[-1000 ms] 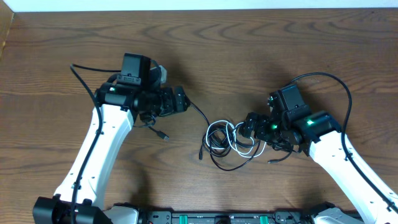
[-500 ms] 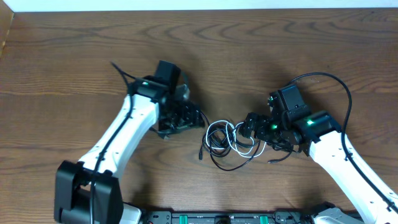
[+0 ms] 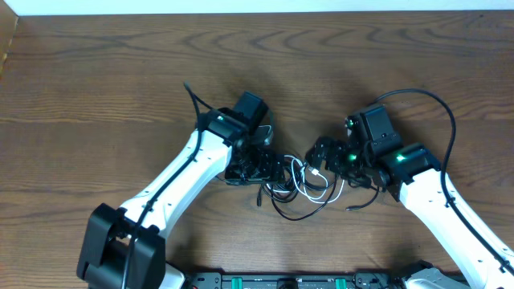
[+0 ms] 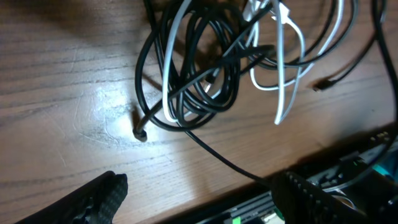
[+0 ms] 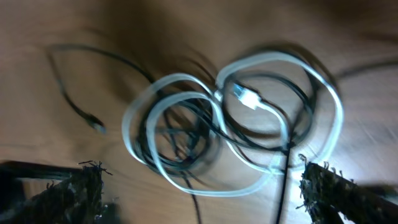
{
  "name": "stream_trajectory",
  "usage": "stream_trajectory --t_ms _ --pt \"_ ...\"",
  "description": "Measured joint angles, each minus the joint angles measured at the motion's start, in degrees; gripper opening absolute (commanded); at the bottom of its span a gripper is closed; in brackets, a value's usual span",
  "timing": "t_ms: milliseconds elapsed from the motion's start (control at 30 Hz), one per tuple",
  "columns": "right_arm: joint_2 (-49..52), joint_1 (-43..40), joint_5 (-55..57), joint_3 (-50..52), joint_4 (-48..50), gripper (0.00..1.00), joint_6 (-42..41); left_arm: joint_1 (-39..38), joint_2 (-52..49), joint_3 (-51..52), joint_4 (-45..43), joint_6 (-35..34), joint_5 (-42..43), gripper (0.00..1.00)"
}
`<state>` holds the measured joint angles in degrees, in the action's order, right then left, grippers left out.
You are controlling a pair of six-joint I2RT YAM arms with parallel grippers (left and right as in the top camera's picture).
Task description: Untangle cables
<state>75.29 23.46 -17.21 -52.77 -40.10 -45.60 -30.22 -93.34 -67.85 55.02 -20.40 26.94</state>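
Note:
The black cord's coils (image 3: 283, 193) run through the white cable, so my right gripper should grab the black cord's loose strand (image 3: 325, 205) while my left gripper pulls the tangle away.
The cables lie in one tangle (image 3: 299, 191) on the wooden table, between my two grippers. Several black cords coil through each other (image 4: 199, 74), with a white cable (image 4: 283, 68) looped among them. A black plug end (image 4: 140, 134) rests on the wood. My left gripper (image 3: 269, 167) is open over the tangle's left edge, and in the left wrist view its jaws (image 4: 205, 190) hold nothing. My right gripper (image 3: 323, 152) is open at the tangle's upper right. The right wrist view is blurred and shows the white loops (image 5: 186, 93) and the white plug (image 5: 245, 94) ahead of the open jaws (image 5: 205, 186).
A loose black cord end (image 3: 351, 208) lies right of the tangle. The table's front edge carries a black rail with green lights (image 3: 281, 281). The right arm's thick black cable (image 3: 438, 108) arcs above its wrist. A pale wall (image 3: 241, 5) borders the far edge.
My left arm has swung right from the table's left part to the tangle's left edge. My right gripper has shifted slightly up and left over the tangle.

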Motion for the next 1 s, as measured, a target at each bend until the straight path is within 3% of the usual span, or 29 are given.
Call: stream_trajectory --t_ms 233,433,533,733,867,1000 --pt "-0.02 -1.16 -13.44 -0.11 4.33 0.99 2.1 -1.86 -4.46 0.0 -4.13 -0.81 -0.81 0.8" --pt "-0.02 -5.16 -12.35 -0.09 -10.19 0.99 5.64 -2.05 -8.79 0.02 -7.26 -1.4 -1.62 0.79" --pt "-0.02 -6.43 -9.73 -0.09 -16.37 0.99 8.04 -2.05 -11.3 0.02 -9.64 -2.43 -1.95 0.62" --pt "-0.02 -6.32 -7.65 -0.07 -21.33 0.99 13.38 -1.86 -14.6 0.11 -12.13 -3.41 -2.95 0.12" --pt "-0.02 -5.05 -7.04 0.5 -19.15 0.96 14.67 -1.16 -14.6 0.11 -12.2 -3.19 -3.06 0.08" --pt "-0.02 -3.21 -5.16 3.1 -14.82 0.73 12.74 0.2 -14.14 0.07 -12.0 -2.6 -0.39 0.07"
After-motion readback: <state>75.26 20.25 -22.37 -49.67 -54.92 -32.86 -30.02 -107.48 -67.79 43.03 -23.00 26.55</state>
